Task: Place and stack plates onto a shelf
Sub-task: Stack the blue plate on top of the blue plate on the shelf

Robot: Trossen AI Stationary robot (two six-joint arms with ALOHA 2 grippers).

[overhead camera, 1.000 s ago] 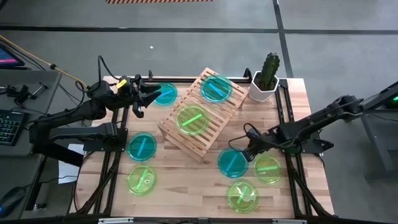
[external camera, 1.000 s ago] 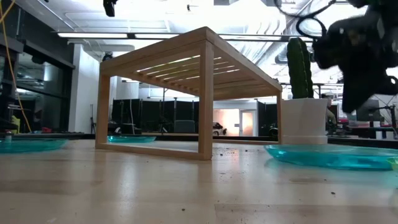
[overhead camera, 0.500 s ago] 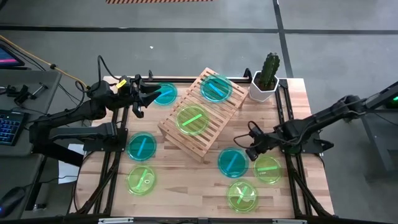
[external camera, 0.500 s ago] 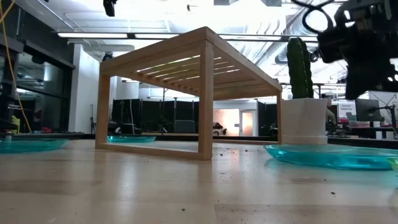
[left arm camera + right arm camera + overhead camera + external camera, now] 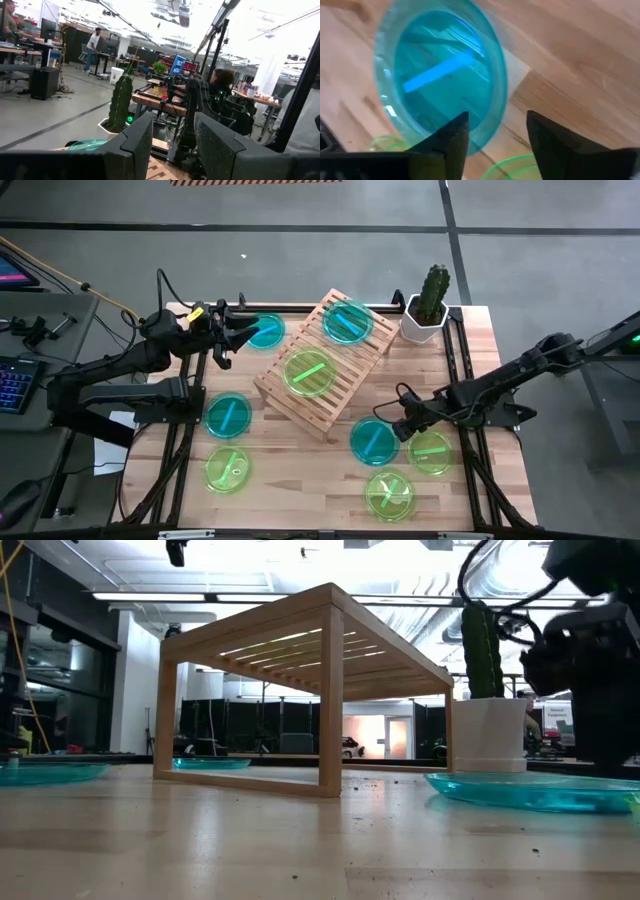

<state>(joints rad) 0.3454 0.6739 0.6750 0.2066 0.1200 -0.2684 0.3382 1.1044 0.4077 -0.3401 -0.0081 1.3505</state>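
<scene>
The teal plate (image 5: 374, 441) by my right gripper is see-through, so its strip and the shelf plate's strip (image 5: 348, 324) should make a cross when I stack the teal plate.
The wooden shelf (image 5: 318, 367) stands mid-table with a teal plate (image 5: 347, 322) and a green plate (image 5: 308, 372) on its slats. Other plates lie flat on the table: teal ones (image 5: 265, 330) (image 5: 228, 415) (image 5: 375, 441) and green ones (image 5: 228, 470) (image 5: 430, 452) (image 5: 390, 494). My right gripper (image 5: 497, 135) is open, low over the right-hand edge of the teal plate (image 5: 445, 80) in front of the shelf. One finger is over the plate's rim and the other is past it. My left gripper (image 5: 172, 145) is open, raised at the far left beside a teal plate, with nothing between its fingers.
A white pot with a cactus (image 5: 428, 302) stands at the far right corner, behind the shelf. Two of the green plates lie close to my right gripper (image 5: 398, 427) on the near right. Bare wood shows between the shelf and the near edge.
My right gripper has come down toward the teal plate in front of the shelf and moved slightly toward the table's left. The plates and the shelf have stayed where they were.
</scene>
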